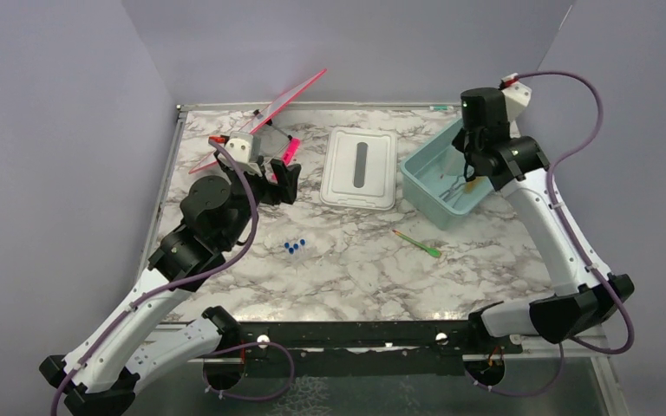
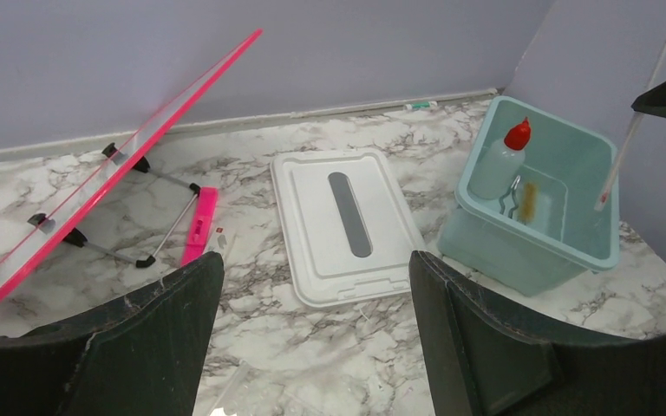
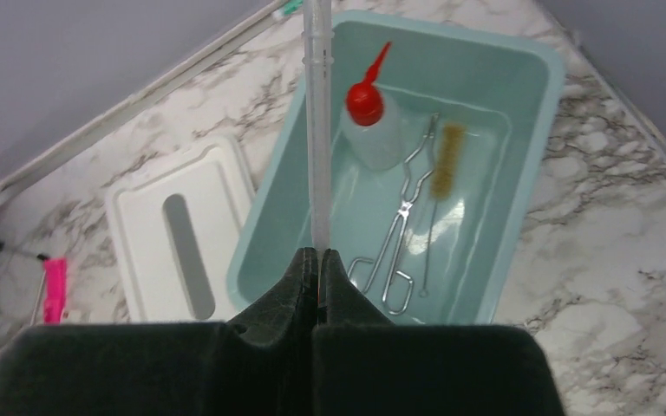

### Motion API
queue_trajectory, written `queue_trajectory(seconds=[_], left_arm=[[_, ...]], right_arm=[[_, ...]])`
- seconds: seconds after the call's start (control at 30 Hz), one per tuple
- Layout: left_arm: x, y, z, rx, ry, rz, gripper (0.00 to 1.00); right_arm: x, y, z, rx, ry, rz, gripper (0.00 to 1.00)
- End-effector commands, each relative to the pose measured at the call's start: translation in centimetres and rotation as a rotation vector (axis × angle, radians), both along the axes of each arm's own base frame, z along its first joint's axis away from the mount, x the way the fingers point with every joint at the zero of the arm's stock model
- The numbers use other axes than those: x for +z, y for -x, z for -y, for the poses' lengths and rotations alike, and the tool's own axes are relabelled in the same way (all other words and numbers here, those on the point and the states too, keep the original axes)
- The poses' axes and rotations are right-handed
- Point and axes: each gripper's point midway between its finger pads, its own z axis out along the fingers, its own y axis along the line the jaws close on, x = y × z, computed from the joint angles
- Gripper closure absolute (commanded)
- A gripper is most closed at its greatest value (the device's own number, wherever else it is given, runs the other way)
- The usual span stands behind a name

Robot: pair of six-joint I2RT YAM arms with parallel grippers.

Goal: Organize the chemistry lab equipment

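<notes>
The pipette is almost in line with the wire clamp in the teal tub, so my right gripper should lower it next and let it go low over the clamp.
My right gripper is shut on a thin translucent pipette and holds it upright over the teal tub. Inside the tub lie a white squeeze bottle with a red nozzle, a wire clamp and a tan-bristled brush. The left gripper stands open over bare marble, nothing between its fingers, facing the tub and the pipette. Blue-capped tubes and a green-tipped stick lie mid-table.
A white rectangular lid lies flat between the two grippers, left of the tub. A pink-framed stand leans at the back left, close to the left gripper. A small green-ended item rests against the back wall.
</notes>
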Motion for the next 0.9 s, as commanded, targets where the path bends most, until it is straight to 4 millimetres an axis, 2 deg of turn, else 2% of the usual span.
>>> queue_trajectory(seconds=[0.0, 0.1, 0.27, 0.47, 0.67, 0.77, 0.87], left_arm=[[-0.4, 0.3, 0.0, 0.001, 0.042, -0.031, 0.19], [-0.5, 0.5, 0.0, -0.002, 0.055, -0.036, 0.19], [-1.1, 0.7, -0.3, 0.006, 0.063, -0.047, 0.19], [-1.5, 0.5, -0.6, 0.038, 0.086, -0.070, 0.19], [-1.8, 0.3, 0.4, 0.017, 0.117, -0.114, 0.19], [-2.0, -0.1, 0.6, 0.025, 0.117, -0.124, 0.19], [-1.7, -0.3, 0.9, 0.015, 0.114, -0.120, 0.19]], right_arm=[[-3.0, -1.0, 3.8, -0.096, -0.076, -0.056, 0.99], [-6.1, -2.0, 5.4, -0.145, -0.101, -0.126, 0.99], [-11.2, -3.5, 5.9, -0.176, -0.126, -0.221, 0.99], [-17.0, -4.1, 6.2, -0.265, -0.254, -0.358, 1.00], [-20.5, -4.4, 6.4, -0.348, -0.275, -0.423, 0.99], [-22.1, -4.7, 6.5, -0.358, -0.262, -0.455, 0.91], [-23.4, -4.5, 6.3, -0.361, -0.262, -0.490, 0.90]])
